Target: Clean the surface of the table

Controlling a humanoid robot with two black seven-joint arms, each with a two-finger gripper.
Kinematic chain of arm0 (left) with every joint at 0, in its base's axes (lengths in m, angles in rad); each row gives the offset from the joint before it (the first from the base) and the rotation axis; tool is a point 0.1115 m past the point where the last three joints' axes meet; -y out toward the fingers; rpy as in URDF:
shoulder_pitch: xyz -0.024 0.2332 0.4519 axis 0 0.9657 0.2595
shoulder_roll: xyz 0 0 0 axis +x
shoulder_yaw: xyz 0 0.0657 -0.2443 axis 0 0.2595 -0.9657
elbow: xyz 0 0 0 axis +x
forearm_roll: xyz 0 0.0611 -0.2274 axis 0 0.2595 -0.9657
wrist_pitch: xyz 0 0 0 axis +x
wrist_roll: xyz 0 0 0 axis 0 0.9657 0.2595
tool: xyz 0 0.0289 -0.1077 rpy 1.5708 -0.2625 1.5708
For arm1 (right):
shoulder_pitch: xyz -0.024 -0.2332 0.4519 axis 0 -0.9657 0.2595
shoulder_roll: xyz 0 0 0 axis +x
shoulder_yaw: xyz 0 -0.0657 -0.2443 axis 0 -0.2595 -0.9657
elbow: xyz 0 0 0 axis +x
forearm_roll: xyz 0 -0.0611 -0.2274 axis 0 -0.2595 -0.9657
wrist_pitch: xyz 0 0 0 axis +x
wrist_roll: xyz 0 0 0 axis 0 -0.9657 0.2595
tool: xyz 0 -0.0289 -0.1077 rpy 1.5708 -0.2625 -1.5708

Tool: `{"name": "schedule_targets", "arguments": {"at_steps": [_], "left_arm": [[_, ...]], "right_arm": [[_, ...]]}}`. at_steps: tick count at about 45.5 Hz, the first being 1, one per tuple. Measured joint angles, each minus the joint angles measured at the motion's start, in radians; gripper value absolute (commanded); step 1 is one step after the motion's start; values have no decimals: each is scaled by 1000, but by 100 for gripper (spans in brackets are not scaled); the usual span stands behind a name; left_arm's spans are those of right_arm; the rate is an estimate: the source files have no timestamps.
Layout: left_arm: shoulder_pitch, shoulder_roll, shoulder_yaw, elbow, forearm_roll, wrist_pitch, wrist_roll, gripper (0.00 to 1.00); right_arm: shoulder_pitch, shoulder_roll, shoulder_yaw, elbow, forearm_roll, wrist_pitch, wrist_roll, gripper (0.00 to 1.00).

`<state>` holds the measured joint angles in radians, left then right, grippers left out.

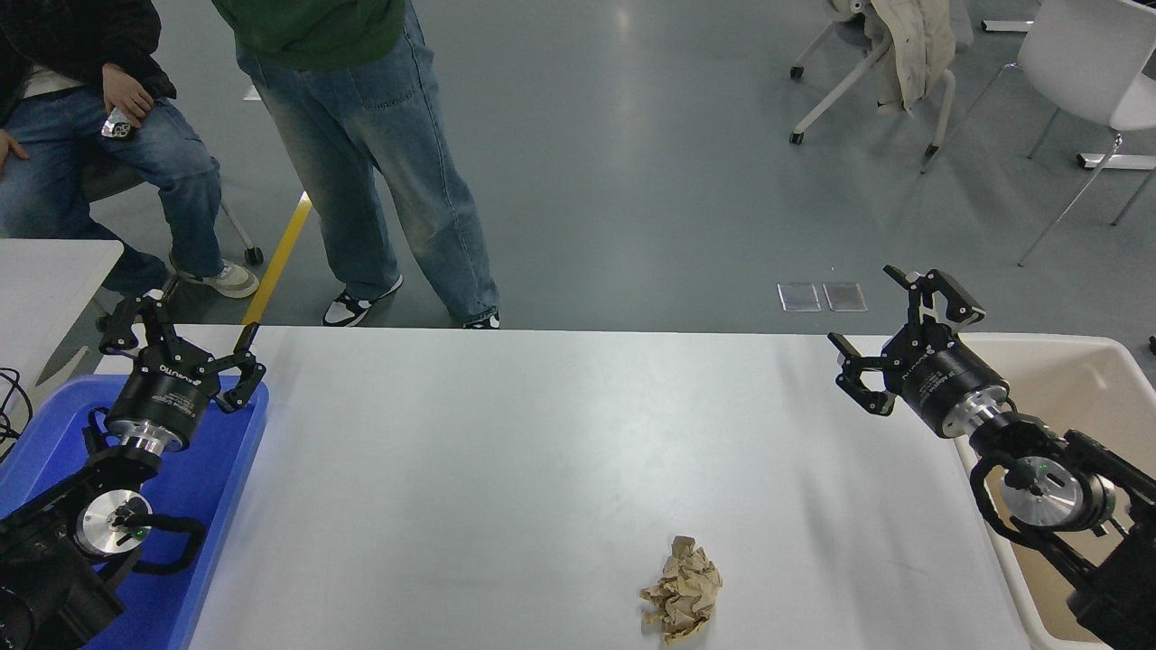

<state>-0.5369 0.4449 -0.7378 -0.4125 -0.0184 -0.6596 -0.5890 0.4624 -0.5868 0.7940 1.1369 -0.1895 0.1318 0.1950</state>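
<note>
My gripper will lift the brown paper ball up whole, and the ball will stay bunched, because the ragged side flaps run into the creased wad.
The table surface is a wide, plain white top with rounded corners. A crumpled ball of brown paper lies on it near the front edge, right of centre. My right gripper hovers open and empty over the table's far right corner, well behind and to the right of the paper. At the lower left, my left gripper stays parked above the blue tray, open and holding nothing.
A blue plastic tray sits at the table's left end and a white bin at its right end. A smaller white tabletop is at far left. One person stands and another sits beyond the far edge.
</note>
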Motion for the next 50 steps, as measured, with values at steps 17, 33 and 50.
{"name": "schedule_targets", "arguments": {"at_steps": [17, 33, 50], "left_arm": [[0, 0, 0, 0, 0, 0, 0, 100], [0, 0, 0, 0, 0, 0, 0, 100], [0, 0, 0, 0, 0, 0, 0, 100]], "right_arm": [[38, -142, -276, 358, -404, -195, -140, 100], [194, -148, -574, 477, -816, -237, -247, 100], [213, -102, -769, 461, -1200, -317, -262, 100]]}}
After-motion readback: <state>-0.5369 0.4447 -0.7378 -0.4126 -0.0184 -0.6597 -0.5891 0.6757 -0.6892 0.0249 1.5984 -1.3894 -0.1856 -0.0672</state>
